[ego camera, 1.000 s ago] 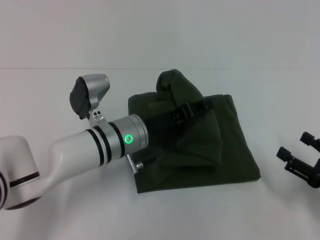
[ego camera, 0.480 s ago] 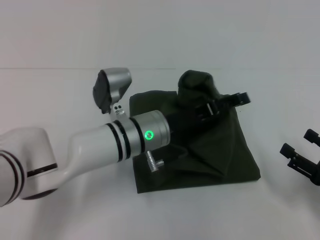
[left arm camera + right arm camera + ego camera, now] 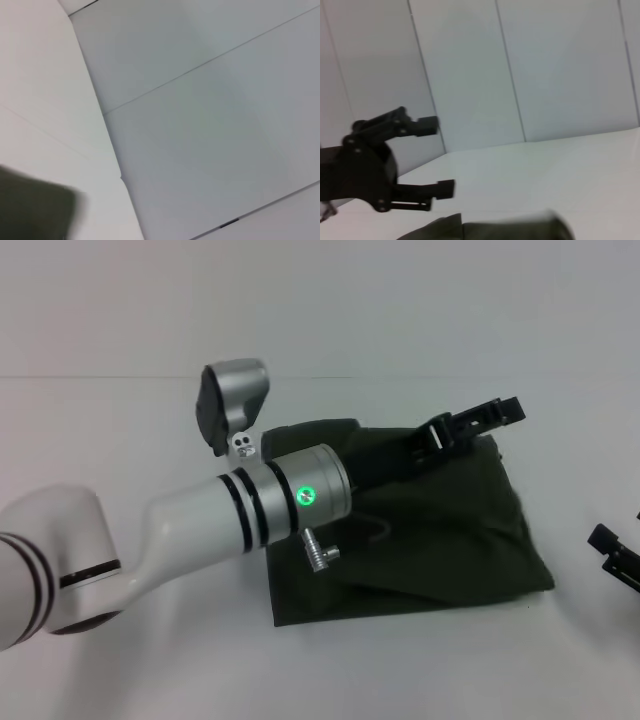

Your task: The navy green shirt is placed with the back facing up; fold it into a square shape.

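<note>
My right gripper should pull the layer's inner edge point(image 3: 385, 522) back toward its own side after I first move my left arm away, because that arm is in the way over the shirt's folded layer point(image 3: 435, 505).
The navy green shirt point(image 3: 440, 535) lies folded into a rough rectangle on the white table, plain side up. My left arm reaches across it, and the left gripper point(image 3: 480, 418) hovers just above the shirt's far right corner. It is open and holds nothing. The right wrist view shows this same left gripper point(image 3: 437, 155) from the side with its jaws spread, and the shirt's edge point(image 3: 495, 227) below it. A corner of the shirt point(image 3: 30, 210) shows in the left wrist view. My right gripper point(image 3: 618, 558) is parked at the table's right edge, mostly cut off.
The white table point(image 3: 150, 660) spreads all around the shirt. Pale wall panels point(image 3: 200, 125) stand behind it. The left arm's silver wrist point(image 3: 290, 500) covers the shirt's left part.
The left gripper carried the raised fold of fabric to the right and let it go; the fold now lies flat and the shirt spreads wider. The right gripper slid further right.
</note>
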Controlling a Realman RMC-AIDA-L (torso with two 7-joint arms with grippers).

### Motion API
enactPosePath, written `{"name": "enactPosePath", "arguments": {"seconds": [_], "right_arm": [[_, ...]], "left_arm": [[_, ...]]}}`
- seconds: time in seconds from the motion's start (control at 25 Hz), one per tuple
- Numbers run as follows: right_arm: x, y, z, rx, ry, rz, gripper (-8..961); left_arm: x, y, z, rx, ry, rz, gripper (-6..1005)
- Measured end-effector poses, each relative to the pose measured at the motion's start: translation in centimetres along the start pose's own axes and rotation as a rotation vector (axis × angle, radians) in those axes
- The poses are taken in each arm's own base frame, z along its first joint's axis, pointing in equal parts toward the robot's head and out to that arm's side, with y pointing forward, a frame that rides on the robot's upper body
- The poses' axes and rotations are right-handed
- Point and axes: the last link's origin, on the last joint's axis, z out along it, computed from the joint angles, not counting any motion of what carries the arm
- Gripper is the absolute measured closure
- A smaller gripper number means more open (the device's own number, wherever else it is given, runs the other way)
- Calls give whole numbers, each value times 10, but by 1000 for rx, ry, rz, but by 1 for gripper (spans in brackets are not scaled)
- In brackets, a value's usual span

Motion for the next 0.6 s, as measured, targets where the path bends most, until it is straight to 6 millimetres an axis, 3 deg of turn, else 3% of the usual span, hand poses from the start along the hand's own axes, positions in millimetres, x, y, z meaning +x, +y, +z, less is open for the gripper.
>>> {"name": "enactPosePath", "arguments": {"seconds": [0.16,0.32,0.6], "right_arm": [[-2,-3,-4,30,-31,28,35],[-8,-9,-7,36,-42,106,36],[-33,-3,20,-219,117,116,37]], "left_arm": [[7,-3,-18,-36,33,-21,62],[16,-10,-50,-66,64,17,62],[14,-27,-122,-41,47,172,63]]}}
